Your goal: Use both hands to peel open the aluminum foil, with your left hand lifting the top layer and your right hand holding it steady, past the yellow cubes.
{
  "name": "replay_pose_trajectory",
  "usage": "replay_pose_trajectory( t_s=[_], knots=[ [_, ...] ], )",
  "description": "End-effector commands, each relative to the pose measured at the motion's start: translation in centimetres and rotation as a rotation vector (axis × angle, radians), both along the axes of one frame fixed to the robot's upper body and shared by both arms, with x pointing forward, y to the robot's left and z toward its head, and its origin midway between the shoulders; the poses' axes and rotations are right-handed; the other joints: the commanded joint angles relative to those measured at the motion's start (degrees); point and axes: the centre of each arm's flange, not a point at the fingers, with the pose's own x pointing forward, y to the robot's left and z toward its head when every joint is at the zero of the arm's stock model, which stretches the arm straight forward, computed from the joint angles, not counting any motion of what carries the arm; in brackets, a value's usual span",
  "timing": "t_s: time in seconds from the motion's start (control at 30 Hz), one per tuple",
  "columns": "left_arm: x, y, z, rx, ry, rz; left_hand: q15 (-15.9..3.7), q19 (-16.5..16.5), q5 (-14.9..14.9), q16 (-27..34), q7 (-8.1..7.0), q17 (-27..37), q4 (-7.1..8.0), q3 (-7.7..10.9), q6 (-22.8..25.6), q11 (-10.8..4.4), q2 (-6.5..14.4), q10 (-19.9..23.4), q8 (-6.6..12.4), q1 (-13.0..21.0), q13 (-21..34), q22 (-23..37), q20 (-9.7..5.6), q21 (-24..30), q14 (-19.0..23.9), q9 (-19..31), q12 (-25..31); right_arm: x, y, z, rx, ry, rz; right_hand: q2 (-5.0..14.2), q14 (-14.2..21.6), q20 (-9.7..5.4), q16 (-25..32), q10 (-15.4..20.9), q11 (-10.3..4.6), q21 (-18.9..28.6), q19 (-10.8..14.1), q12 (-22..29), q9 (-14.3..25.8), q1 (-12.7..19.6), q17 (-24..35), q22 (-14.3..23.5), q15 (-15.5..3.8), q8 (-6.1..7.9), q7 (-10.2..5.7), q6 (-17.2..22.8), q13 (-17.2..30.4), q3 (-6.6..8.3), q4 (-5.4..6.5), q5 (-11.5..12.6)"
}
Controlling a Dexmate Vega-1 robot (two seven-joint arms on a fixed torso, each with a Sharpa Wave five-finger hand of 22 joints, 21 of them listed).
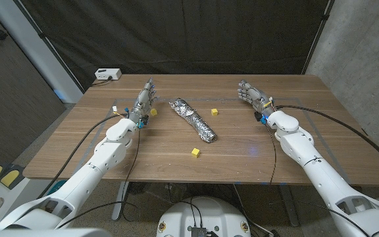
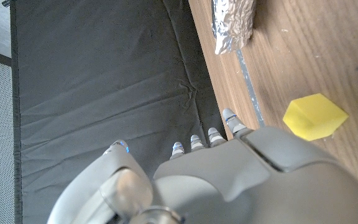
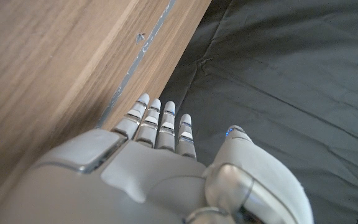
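I expect the top layer (image 1: 194,120) to unroll sideways into a wide, wrinkled sheet when I peel it open, because crumpled foil (image 1: 182,108) is wrapped around the long roll.
A crumpled roll of aluminum foil (image 1: 193,119) lies slanted on the wooden table (image 1: 242,155), between both arms; its end (image 2: 232,25) shows in the left wrist view. Three yellow cubes lie around it: one (image 1: 153,112) by my left hand, one (image 1: 214,112) to the foil's right, one (image 1: 195,153) nearer the front edge. My left hand (image 1: 145,100) stands left of the foil, fingers straight, holding nothing, with the cube (image 2: 314,116) beside it. Far to the foil's right, my right hand (image 1: 250,93) is open too, fingers (image 3: 157,124) straight and together.
A white box (image 1: 108,74) sits at the table's far left corner. A black curtain (image 1: 176,33) hangs behind the table. Cables (image 1: 328,118) run along both arms over the tabletop.
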Motion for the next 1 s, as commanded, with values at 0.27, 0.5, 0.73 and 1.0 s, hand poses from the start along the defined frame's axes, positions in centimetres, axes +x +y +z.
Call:
replay_pose_trajectory(
  t_s=[0.27, 0.5, 0.73, 1.0],
  knots=[
    [-0.3, -0.1, -0.1, 0.005, -0.001, -0.007, 0.74, -3.1, 0.4, 0.4, -0.21, 0.3, -0.04, -0.35, -2.3, 0.82, -0.1, -0.8, 0.44, 0.7, 0.2, 0.3, 0.9, 0.3, 0.4, 0.2, 0.6, -1.7, 3.9, 3.2, -0.318, -0.055, -0.098, -0.05, 1.0, -0.16, 0.3, 1.5, -0.14, 0.5, 0.7, 0.4, 0.2, 1.5, 0.3, 0.1, -0.44, 0.44, 0.0, 1.4, 0.1, 1.35, -0.45, 0.6],
    [-0.5, -0.2, -0.2, 0.006, -0.001, -0.008, 0.96, -2.8, 0.5, 0.5, -0.13, 0.3, -0.06, -0.44, -1.7, 0.97, -0.1, -0.3, 0.5, 0.7, 0.3, 0.4, 1.11, 0.3, 1.1, 0.2, 0.7, -2.3, 5.4, 4.2, -0.417, -0.068, -0.133, 0.47, 1.6, -0.73, 0.2, 2.4, -0.85, 0.6, 1.0, 0.6, 0.2, 2.2, 0.4, 0.1, -1.05, 0.44, -0.38, 2.1, 0.1, 2.7, -0.7, 0.8],
    [-0.7, -0.2, -0.3, 0.004, -0.002, -0.006, 1.08, -2.5, 0.5, 0.5, 0.02, 0.4, -0.07, -0.54, -1.2, 1.18, -0.1, 0.1, 0.54, 0.8, 0.3, 0.4, 1.36, 0.3, 1.6, 0.2, 0.8, -2.5, 6.8, 5.0, -0.5, -0.086, -0.158, 0.88, 3.4, -1.06, 0.6, 4.2, -1.15, 0.8, 1.7, 1.1, 0.2, 2.8, 0.5, 0.2, -1.91, 0.68, -0.44, 3.7, 0.1, 4.35, -0.56, 1.1],
    [-0.8, -0.2, -0.2, 0.008, -0.004, -0.009, 1.18, -2.3, 0.6, 0.6, 0.32, 0.4, -0.08, -0.64, -0.7, 1.29, -0.1, 0.5, 0.57, 0.8, 0.3, 0.4, 1.57, 0.3, 2.2, 0.2, 0.8, -2.7, 8.5, 5.7, -0.596, -0.105, -0.191, 0.83, 4.2, -1.29, 0.7, 5.0, -1.44, 0.9, 2.2, 1.2, 0.2, 3.1, 0.5, 0.2, -2.52, 0.67, -0.6, 4.3, 0.1, 5.35, -0.53, 1.2]
  ],
)
